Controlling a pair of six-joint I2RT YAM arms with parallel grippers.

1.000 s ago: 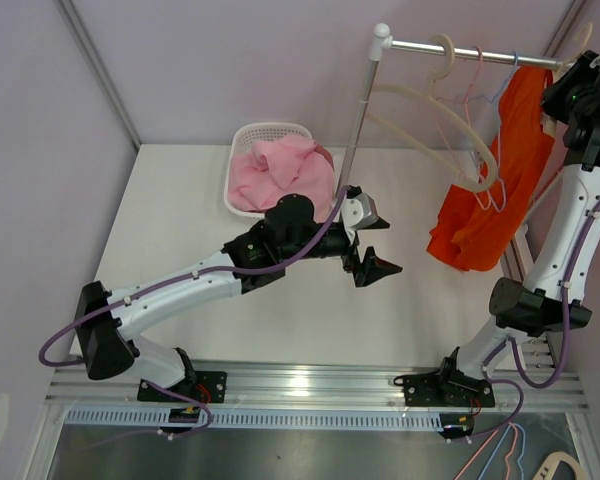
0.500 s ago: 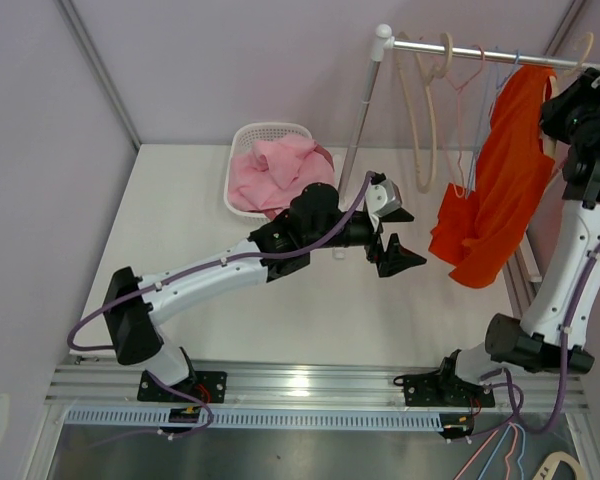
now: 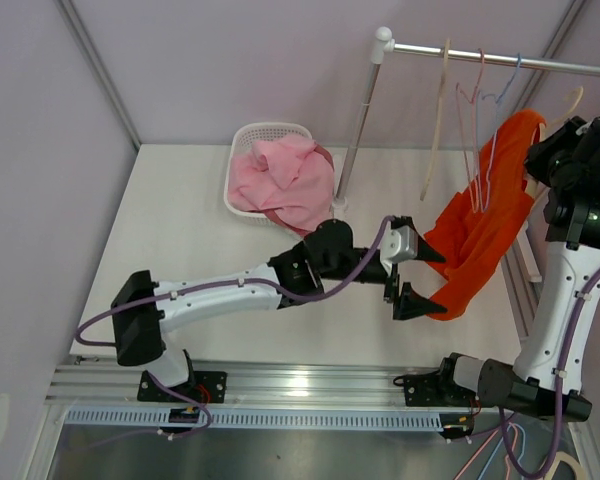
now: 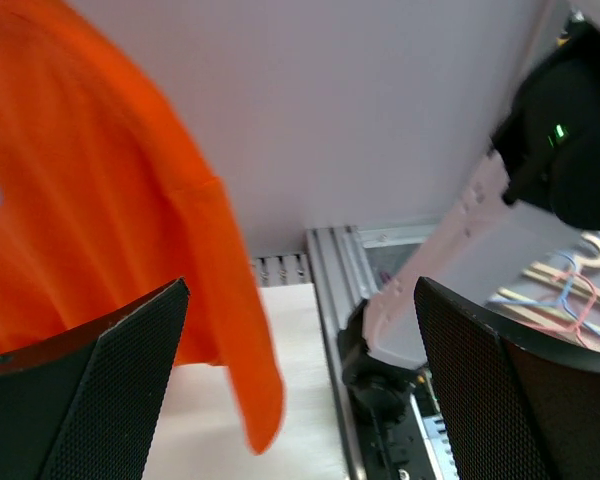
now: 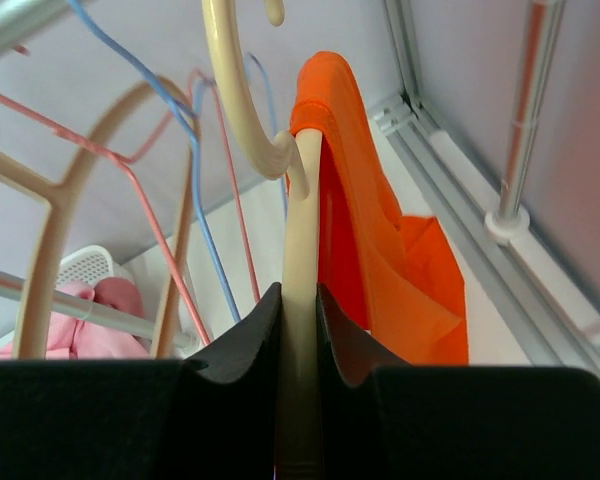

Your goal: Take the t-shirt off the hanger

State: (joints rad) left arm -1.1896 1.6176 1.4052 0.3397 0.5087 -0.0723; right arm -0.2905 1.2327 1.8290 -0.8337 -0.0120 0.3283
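The orange t-shirt drapes over the hanger's far end (image 5: 325, 92). My left gripper should therefore pull the shirt's lower edge (image 3: 450, 303) down while my right gripper tilts the hanger downward.
The orange t-shirt (image 3: 485, 225) hangs on a cream hanger (image 3: 572, 100) that my right gripper (image 3: 552, 140) holds below the rail. In the right wrist view that gripper (image 5: 300, 330) is shut on the hanger's stem (image 5: 302, 200), and the t-shirt (image 5: 380, 260) drapes off its right side. My left gripper (image 3: 425, 275) is open at the shirt's lower left edge. In the left wrist view its jaws (image 4: 300, 300) stand wide apart, with a hanging fold of the t-shirt (image 4: 90, 200) between them, nearer the left finger (image 4: 130, 360).
The clothes rail (image 3: 500, 55) on its pole (image 3: 355, 120) carries an empty cream hanger (image 3: 435, 120) and thin pink and blue wire hangers (image 3: 480, 130). A white basket (image 3: 242, 140) of pink clothes stands at the back. Spare hangers (image 3: 520, 455) lie beyond the near right edge.
My right arm has brought the hanger and t-shirt down and away from the rail. My left arm has reached right and nearer, and its open jaws have reached the shirt's lower edge.
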